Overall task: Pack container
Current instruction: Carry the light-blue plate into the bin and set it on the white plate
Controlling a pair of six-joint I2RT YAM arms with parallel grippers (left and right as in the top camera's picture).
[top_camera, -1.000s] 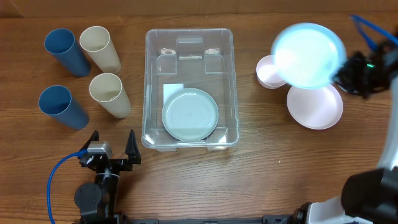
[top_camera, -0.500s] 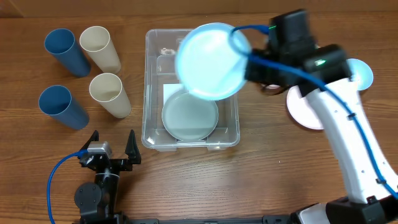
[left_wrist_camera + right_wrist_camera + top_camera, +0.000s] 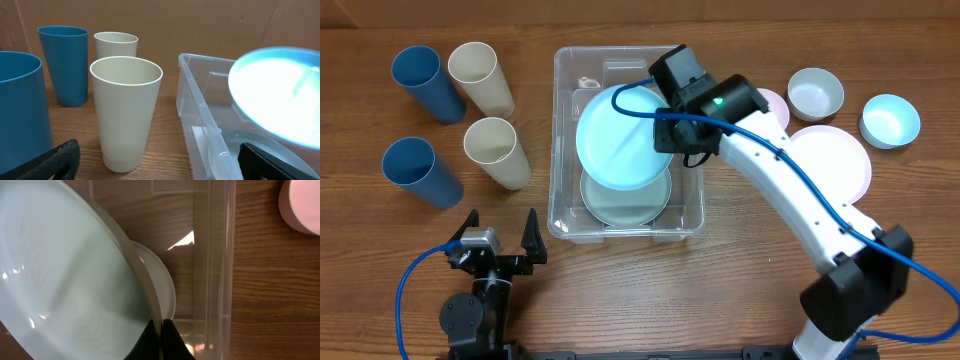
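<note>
The light blue plate (image 3: 618,135) is hanging face up over the pale green plate (image 3: 630,206), clear of the container's sides, so the robot's right gripper goes on lowering until the plates stack.
The clear container (image 3: 563,120) stands mid-table with a pale green plate (image 3: 620,200) lying in it. My right gripper (image 3: 670,128) is shut on the rim of a light blue plate (image 3: 615,140) and holds it tilted over the container, just above the green plate. In the right wrist view the fingers (image 3: 161,330) pinch the plate's rim (image 3: 75,280) above the container wall (image 3: 220,255). My left gripper (image 3: 500,238) is open and empty near the front edge, left of the container. The left wrist view shows the container (image 3: 200,105) and the blue plate (image 3: 275,95).
Two blue cups (image 3: 425,82) (image 3: 418,170) and two cream cups (image 3: 482,77) (image 3: 497,152) stand left of the container. On the right lie a pink plate (image 3: 835,165), a white bowl (image 3: 816,93), a light blue bowl (image 3: 890,118) and a pink bowl (image 3: 775,100).
My right arm has carried the light blue plate from the right side of the table leftward and now holds it above the container. The left arm has not moved.
</note>
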